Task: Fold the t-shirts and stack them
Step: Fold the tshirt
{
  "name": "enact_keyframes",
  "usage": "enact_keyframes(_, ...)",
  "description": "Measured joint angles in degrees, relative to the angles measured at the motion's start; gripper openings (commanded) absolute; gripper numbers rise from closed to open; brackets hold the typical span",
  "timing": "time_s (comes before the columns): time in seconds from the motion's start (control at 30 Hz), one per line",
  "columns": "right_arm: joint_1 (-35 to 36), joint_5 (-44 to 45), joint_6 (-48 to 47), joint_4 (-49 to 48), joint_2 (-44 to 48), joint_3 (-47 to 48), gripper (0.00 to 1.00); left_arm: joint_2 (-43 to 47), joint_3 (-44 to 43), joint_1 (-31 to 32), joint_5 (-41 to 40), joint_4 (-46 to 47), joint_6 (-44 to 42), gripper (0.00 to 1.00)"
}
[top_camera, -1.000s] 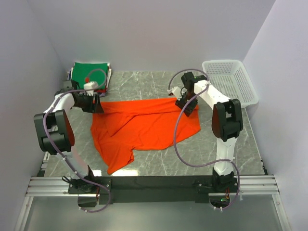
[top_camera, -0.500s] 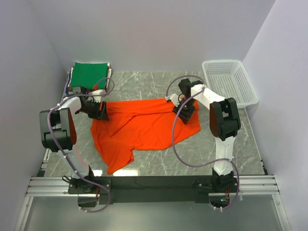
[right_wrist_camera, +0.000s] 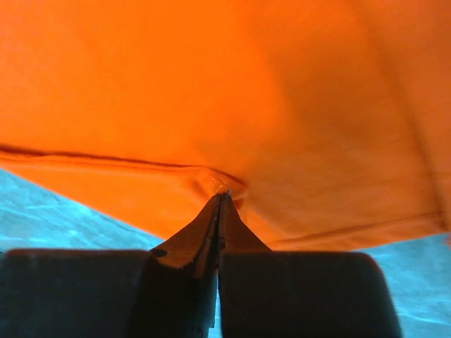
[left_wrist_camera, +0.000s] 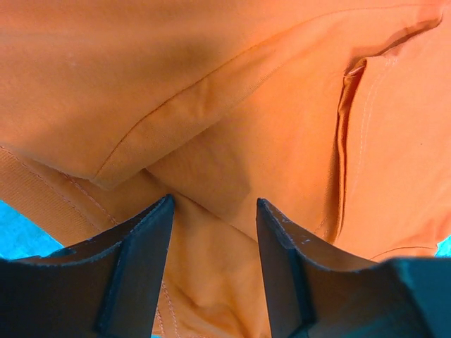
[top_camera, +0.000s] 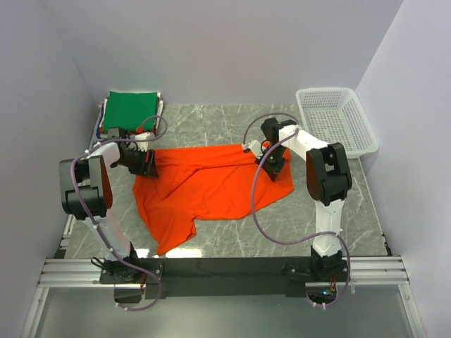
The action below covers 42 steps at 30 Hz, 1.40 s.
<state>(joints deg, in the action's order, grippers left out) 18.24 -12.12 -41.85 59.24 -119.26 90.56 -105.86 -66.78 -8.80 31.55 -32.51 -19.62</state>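
Note:
My right gripper is pinching the orange t-shirt next to its slanting front edge (top_camera: 273,202), so I keep pulling toward the open marble (top_camera: 300,210) until the t-shirt's front corner is square.
A bright orange t-shirt (top_camera: 211,184) lies spread and rumpled across the middle of the marble table, and it fills the left wrist view (left_wrist_camera: 232,105) and the right wrist view (right_wrist_camera: 232,91). A folded green t-shirt (top_camera: 130,108) tops a small pile at the back left. My left gripper (top_camera: 149,163) (left_wrist_camera: 214,204) is down on the orange shirt's upper left corner. It is open, with a loose fold of cloth lying between the fingers. My right gripper (top_camera: 273,162) (right_wrist_camera: 222,194) is at the shirt's upper right edge, shut on a small pinch of orange cloth near the hem.
A white lattice basket (top_camera: 337,118) stands at the back right, beside the right arm. Grey walls close in the table on three sides. Bare marble (top_camera: 303,225) shows in front of the shirt and along the back.
The left gripper came forward from beside the green pile onto the orange shirt's corner. The right gripper shifted slightly left and closed on the shirt's edge.

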Motion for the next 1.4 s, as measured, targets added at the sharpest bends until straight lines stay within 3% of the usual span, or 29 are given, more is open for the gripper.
enact_keyframes(0.2,-0.3,-0.2,-0.8,1.0,4.4,-6.3,0.00,-0.7,-0.7,-0.1,0.1,0.2,0.7,0.55)
enact_keyframes(0.43,-1.5,-1.4,-2.1,2.3,16.3,-13.6,0.00,-0.9,-0.9,-0.2,0.0,0.4,0.9,0.54)
enact_keyframes(0.63,-2.3,-0.4,-4.1,2.8,25.2,-26.1,0.00,-0.9,-0.9,-0.5,0.0,0.4,0.9,0.54)
enact_keyframes(0.9,-4.3,4.7,-6.3,1.5,28.8,-40.0,0.00,-1.3,-1.0,-1.2,0.1,0.8,0.9,0.53)
enact_keyframes(1.03,-5.0,5.6,-6.7,1.0,28.8,-39.8,0.02,-1.7,-1.7,-1.7,0.5,0.6,0.8,0.56)
enact_keyframes(1.2,-5.0,3.8,-6.3,3.6,26.4,-30.5,0.26,-1.2,-1.9,-3.2,2.0,-0.4,-0.7,0.60)
enact_keyframes(1.4,-5.1,0.3,0.7,1.9,20.2,-13.0,0.24,3.5,-1.9,-3.7,3.5,-1.6,-0.4,0.57)
